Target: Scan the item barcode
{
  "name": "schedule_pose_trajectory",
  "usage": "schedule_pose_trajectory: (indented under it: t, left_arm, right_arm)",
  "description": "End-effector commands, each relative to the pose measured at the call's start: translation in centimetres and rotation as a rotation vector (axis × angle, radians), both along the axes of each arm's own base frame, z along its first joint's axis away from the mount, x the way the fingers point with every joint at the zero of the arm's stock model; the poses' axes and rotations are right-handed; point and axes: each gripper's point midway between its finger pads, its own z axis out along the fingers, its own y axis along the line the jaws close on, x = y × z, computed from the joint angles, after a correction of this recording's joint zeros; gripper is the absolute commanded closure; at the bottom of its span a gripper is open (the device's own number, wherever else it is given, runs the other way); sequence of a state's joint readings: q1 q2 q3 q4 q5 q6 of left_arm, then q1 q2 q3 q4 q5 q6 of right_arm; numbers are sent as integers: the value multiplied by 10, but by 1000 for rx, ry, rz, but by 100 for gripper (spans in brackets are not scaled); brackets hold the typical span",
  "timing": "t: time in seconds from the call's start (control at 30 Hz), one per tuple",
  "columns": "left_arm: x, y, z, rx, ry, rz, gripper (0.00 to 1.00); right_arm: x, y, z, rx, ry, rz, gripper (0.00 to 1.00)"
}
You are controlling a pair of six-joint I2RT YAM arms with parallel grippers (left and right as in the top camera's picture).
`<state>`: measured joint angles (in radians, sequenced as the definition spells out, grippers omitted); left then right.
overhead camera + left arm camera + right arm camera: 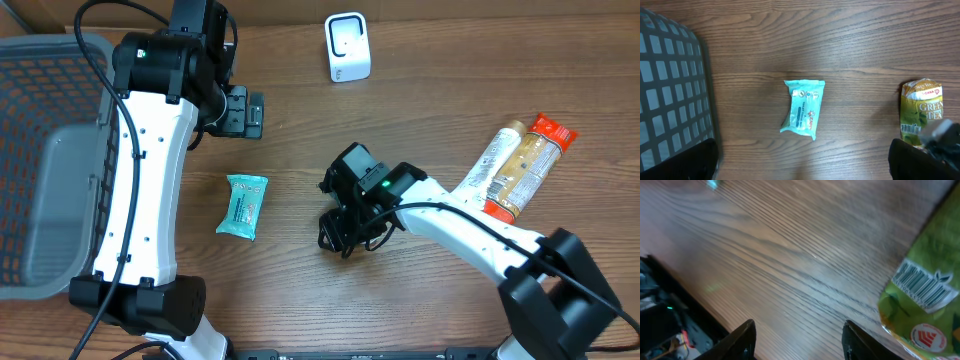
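The robot's right gripper is hanging open next to the green tea packet's barcode end (924, 285), so it should move around and grab the packet by the opposite edge (941, 102).
A green tea packet (922, 287) lies on the wooden table with its barcode (922, 286) facing up. My right gripper (800, 341) hangs open just left of it, with only bare wood between its fingers. The packet also shows at the right edge of the left wrist view as the green tea packet (921, 112); in the overhead view my right gripper (338, 230) covers it. A teal wipes packet (243, 206) lies flat at centre-left. My left gripper (243, 112) stands wide open and empty above the table. The white scanner (347, 47) stands at the back.
A grey mesh basket (40, 170) fills the left side of the table. At the right lie a pale bottle (495, 158) and an orange-capped pack (530, 165), side by side. The teal wipes packet (803, 107) sits below the left wrist camera, beside the basket wall (670, 95).
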<state>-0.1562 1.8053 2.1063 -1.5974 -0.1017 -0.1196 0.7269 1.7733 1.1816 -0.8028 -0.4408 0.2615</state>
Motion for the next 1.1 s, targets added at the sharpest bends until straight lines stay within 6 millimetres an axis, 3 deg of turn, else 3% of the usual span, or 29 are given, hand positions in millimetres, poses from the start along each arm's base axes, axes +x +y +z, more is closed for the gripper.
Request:
schedule_pose_trajectory:
  t: [0.0,0.27,0.43,0.53,0.63,0.77,0.87,0.97,1.03,1.07]
  left_arm:
    - [2,1,-2,3,6,-9,0]
    - [2,1,-2,3,6,-9,0]
    - [2,1,-2,3,6,-9,0]
    - [2,1,-2,3,6,-9,0]
    - [2,1,-2,3,6,-9,0]
    - [2,1,-2,3,6,-9,0]
    - [2,1,-2,3,6,-9,0]
    - [2,1,-2,3,6,-9,0]
    - [2,1,-2,3,6,-9,0]
    - [2,1,-2,3,6,-9,0]
  right_arm:
    - [-1,-21,-22,-116,28,-41,44]
    - [22,-82,-36,-369,-44,-140,40]
    - [68,-135,-37,-491,-154,-290,41]
    - [108,-174,-32,-571,-276,-416,41]
    - [140,-192,-27,-529,-346,-487,44]
    - [166,-190,-21,-374,-371,-493,46]
    - [174,-175,-11,-241,-355,-470,45]
    - [169,-145,10,-72,-266,-444,43]
    - [154,-115,30,73,-111,-482,37]
    - [140,-103,32,100,17,-564,27]
